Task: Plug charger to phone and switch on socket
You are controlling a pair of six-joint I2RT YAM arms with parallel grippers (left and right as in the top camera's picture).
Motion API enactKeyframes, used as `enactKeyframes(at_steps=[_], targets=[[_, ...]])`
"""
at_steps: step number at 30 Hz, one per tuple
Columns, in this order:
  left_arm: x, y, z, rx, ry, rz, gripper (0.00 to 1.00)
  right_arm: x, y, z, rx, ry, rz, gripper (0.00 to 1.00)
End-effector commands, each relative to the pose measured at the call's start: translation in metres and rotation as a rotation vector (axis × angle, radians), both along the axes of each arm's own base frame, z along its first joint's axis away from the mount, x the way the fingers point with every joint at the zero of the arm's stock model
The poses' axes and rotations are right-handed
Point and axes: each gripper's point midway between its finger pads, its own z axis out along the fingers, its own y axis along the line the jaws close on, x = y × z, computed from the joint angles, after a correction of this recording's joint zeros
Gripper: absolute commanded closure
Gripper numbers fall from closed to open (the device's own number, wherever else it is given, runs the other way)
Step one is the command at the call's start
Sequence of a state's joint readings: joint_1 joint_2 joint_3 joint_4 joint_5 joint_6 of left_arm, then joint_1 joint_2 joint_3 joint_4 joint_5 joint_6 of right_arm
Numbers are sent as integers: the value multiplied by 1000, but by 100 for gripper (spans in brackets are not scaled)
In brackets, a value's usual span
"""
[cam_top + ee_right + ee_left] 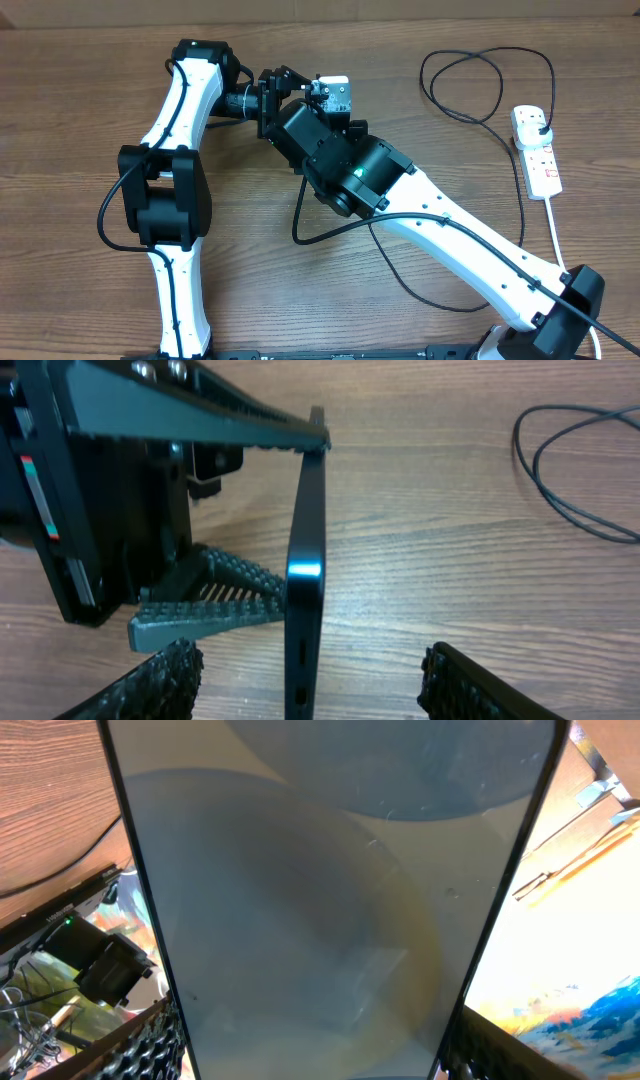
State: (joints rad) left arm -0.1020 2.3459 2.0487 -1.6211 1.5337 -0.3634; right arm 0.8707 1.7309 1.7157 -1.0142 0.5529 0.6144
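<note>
I should wait until my right gripper closes on the phone (pixel 305 575), then open my left gripper, which is clamping the phone's long edges (pixel 146 900), to free the phone.
My left gripper (pixel 315 1040) is shut on the phone (pixel 320 890), whose pale screen fills the left wrist view, with a finger against each long edge. Overhead, the phone (pixel 335 95) is held off the table at the back centre, partly hidden under my right arm. In the right wrist view the phone (pixel 305 580) stands edge-on between the open fingers of my right gripper (pixel 310 680), with a gap on each side. The charger (pixel 478 85) lies looped at the back right, its white plug in the white socket (pixel 540 160). Part of the charger (pixel 575 475) also shows in the right wrist view.
The socket's thick white cord (pixel 556 235) runs toward the front right. A black arm cable (pixel 335 235) hangs in a loop from my right arm, above the table. The two arms cross closely at the back centre.
</note>
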Motion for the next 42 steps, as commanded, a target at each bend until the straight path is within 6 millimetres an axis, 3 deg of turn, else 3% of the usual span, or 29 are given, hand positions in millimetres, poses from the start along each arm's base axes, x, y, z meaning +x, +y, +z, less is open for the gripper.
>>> enactKeyframes(at_steps=[1,10,14,31,42], targets=[[6,4,14,-47,-20,26,24,7,0,15,21,-50,-26,28],[6,4,14,-47,-17,26,24,12,-6,14,-6,-83,-57,30],[6,4,14,-47,-17,26,24,13,-6,15,0,-90,-59,39],[6,4,14,-47,-15,26,24,15,-2,16,18,-94,-54,39],[5,4,15,-45,5,27,23,17,6,-5,-1,-51,-42,39]])
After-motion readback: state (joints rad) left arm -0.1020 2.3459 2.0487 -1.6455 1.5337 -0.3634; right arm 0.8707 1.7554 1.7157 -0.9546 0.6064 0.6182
